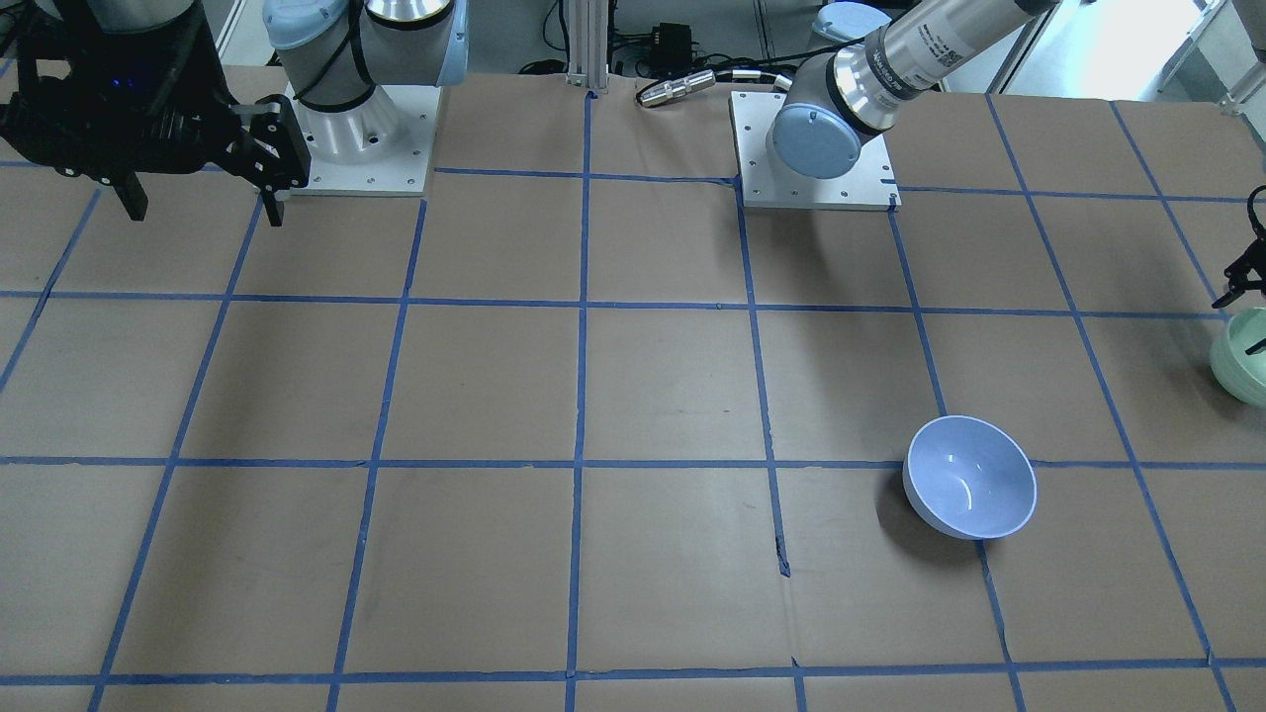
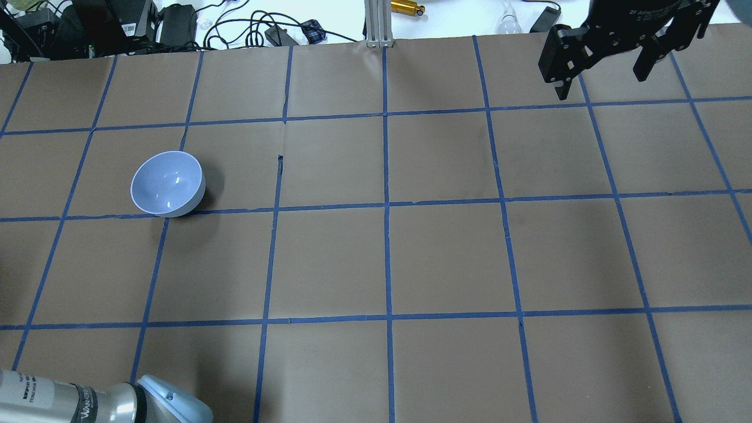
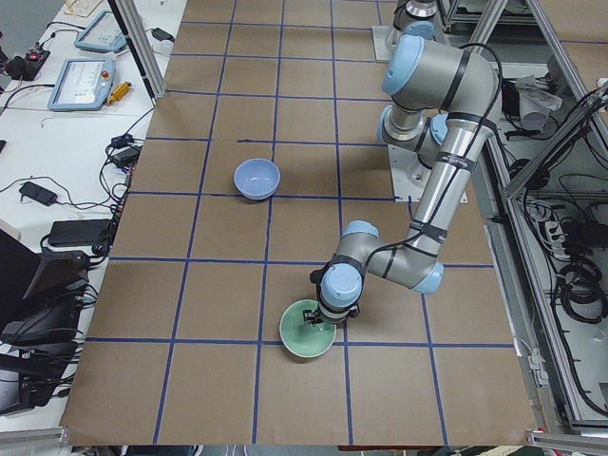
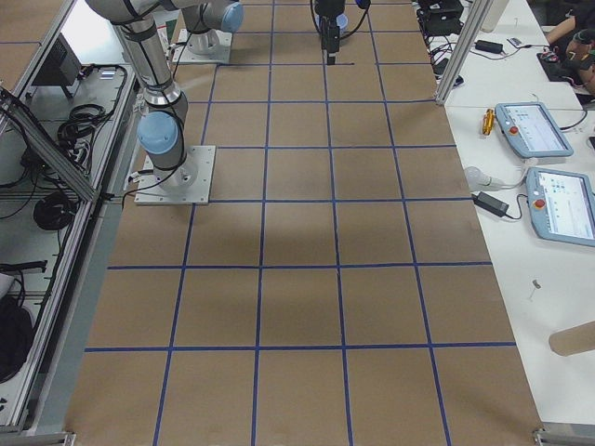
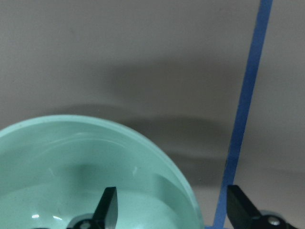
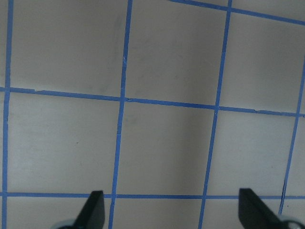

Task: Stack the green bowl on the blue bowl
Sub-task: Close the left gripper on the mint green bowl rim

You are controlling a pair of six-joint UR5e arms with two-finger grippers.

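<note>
The green bowl (image 1: 1241, 370) will fit inside nearly to its rim when I lower it, because the blue bowl's wide opening (image 1: 970, 477) is open and empty.
The green bowl (image 1: 1241, 358) sits upright at the table's end on my left side; it also shows in the exterior left view (image 3: 306, 332) and fills the lower left of the left wrist view (image 5: 71, 167). My left gripper (image 5: 171, 202) is open and straddles its rim, one finger (image 5: 107, 206) inside the bowl and the other (image 5: 238, 205) outside. It also shows in the exterior left view (image 3: 323, 318). The blue bowl (image 1: 970, 478) stands upright and empty, apart from the green bowl, and shows in the overhead view (image 2: 168, 184). My right gripper (image 2: 599, 73) is open and empty, high over the far right.
The table (image 2: 388, 258) is brown paper marked with a blue tape grid. The left arm's elbow (image 2: 106, 399) lies low over the near left corner. The arm bases (image 1: 361, 129) stand at the robot's edge. Cables and devices (image 2: 176, 23) lie beyond the far edge.
</note>
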